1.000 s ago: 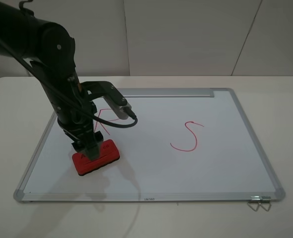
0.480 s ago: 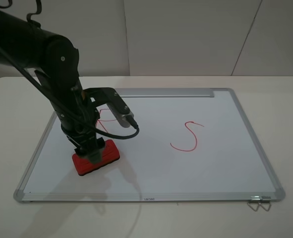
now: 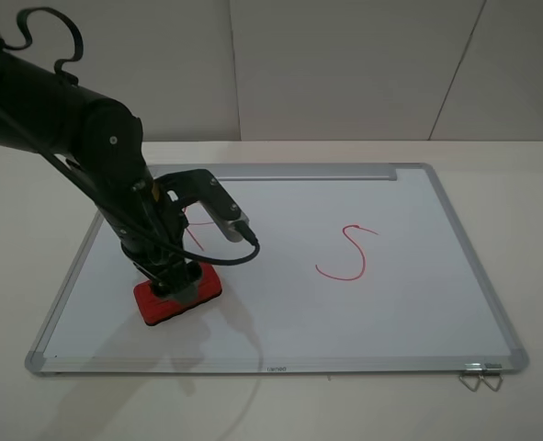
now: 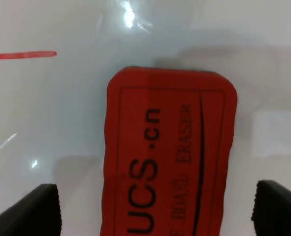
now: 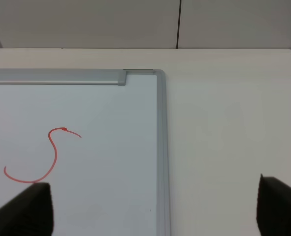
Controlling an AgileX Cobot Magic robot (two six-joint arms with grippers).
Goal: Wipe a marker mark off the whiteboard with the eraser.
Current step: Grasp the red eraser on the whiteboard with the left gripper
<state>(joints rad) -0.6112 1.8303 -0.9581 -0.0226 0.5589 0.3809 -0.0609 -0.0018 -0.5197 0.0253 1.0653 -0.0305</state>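
Note:
The leg of the red "R" (image 3: 195,239) reaches well past its loop, so I expect the leg's tip (image 3: 202,248) to stay behind when I wipe across the loop.
The red eraser (image 3: 177,292) lies flat on the whiteboard (image 3: 345,312) near its front left. My left gripper (image 3: 174,278) is down over it and open. In the left wrist view its dark fingertips (image 4: 37,211) stand on either side of the eraser (image 4: 170,157), with a gap on both sides. The red "R" mark (image 3: 194,235) is just behind the eraser, mostly hidden by the arm; two of its strokes (image 4: 22,55) show in the left wrist view. My right gripper (image 5: 152,211) is open and empty above the board's right edge, outside the exterior view.
A red "S" (image 3: 349,253) is drawn right of the board's centre, and the "S" (image 5: 42,157) also shows in the right wrist view. The silver tray strip (image 3: 308,172) runs along the far edge. A metal clip (image 3: 480,377) sits at the front right corner. A white table (image 3: 528,230) surrounds the board.
The left arm has sunk lower onto the eraser and its wrist has shifted slightly toward the front. The eraser has stayed in place.

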